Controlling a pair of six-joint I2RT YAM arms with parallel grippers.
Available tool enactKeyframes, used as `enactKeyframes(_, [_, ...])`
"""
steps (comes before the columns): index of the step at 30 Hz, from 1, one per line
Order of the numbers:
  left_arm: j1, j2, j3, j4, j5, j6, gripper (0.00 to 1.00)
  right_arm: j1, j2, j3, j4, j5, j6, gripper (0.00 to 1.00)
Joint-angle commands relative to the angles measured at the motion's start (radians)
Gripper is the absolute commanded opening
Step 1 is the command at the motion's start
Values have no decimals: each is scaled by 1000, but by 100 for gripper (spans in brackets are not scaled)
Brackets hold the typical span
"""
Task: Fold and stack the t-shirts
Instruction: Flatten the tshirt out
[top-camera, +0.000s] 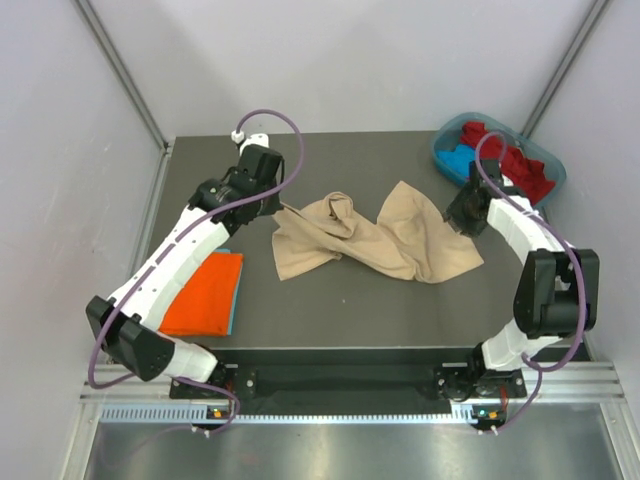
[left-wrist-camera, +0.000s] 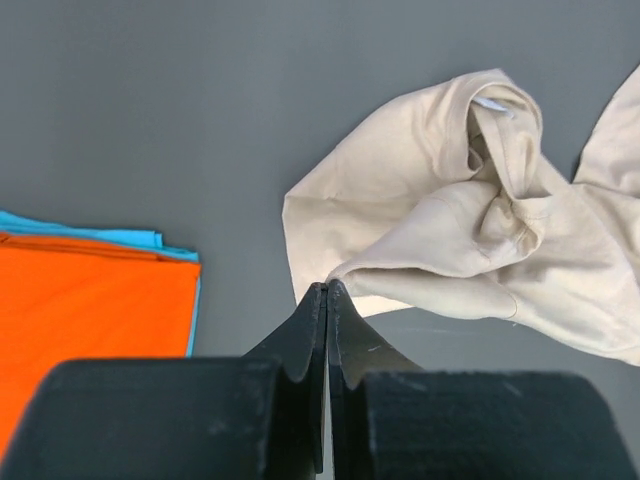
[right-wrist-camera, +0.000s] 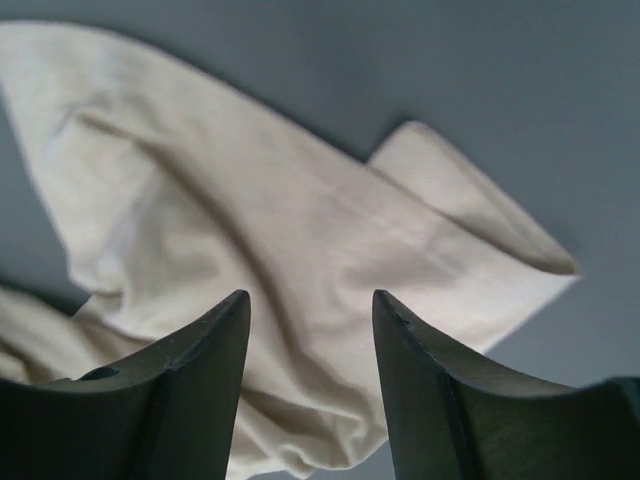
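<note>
I expect bunching to stay in the middle of the beige-tan t-shirt when I lift both ends, because a twisted fold runs through it there.
The beige-tan t-shirt lies crumpled and twisted across the middle of the dark table. In the left wrist view its small white neck label shows. My left gripper is shut, its tips pinching a fold at the shirt's left edge. My right gripper is open and hovers over the shirt's right end, with cloth showing between its fingertips. A folded orange t-shirt lies on a folded blue one at the left front; both show in the left wrist view.
A teal-blue oval tub at the back right holds a red shirt and a blue shirt. Grey walls close in the table on both sides. The right arm reaches past the tub's near side.
</note>
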Motion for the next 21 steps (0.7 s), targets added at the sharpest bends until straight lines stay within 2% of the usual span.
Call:
enactKeyframes(1, [3, -38, 14, -53, -31, 4, 0, -34, -34, -16, -104, 108, 58, 54])
enactKeyframes(5, [5, -79, 43, -79, -110, 7, 0, -114, -89, -84, -91, 147, 40, 56])
enactKeyframes(9, [5, -100, 68, -73, -35, 13, 0, -141, -100, -144, -45, 108, -17, 55])
enactKeyframes(14, [5, -113, 33, -57, 5, 12, 0, -141, -149, -239, -55, 115, 46, 54])
enactKeyframes(18, [5, -122, 8, -36, 25, 19, 0, -143, -208, -323, 26, 110, 62, 55])
enactKeyframes(21, [5, -125, 7, -45, 34, 26, 0, -154, -205, -287, 18, 115, 50, 55])
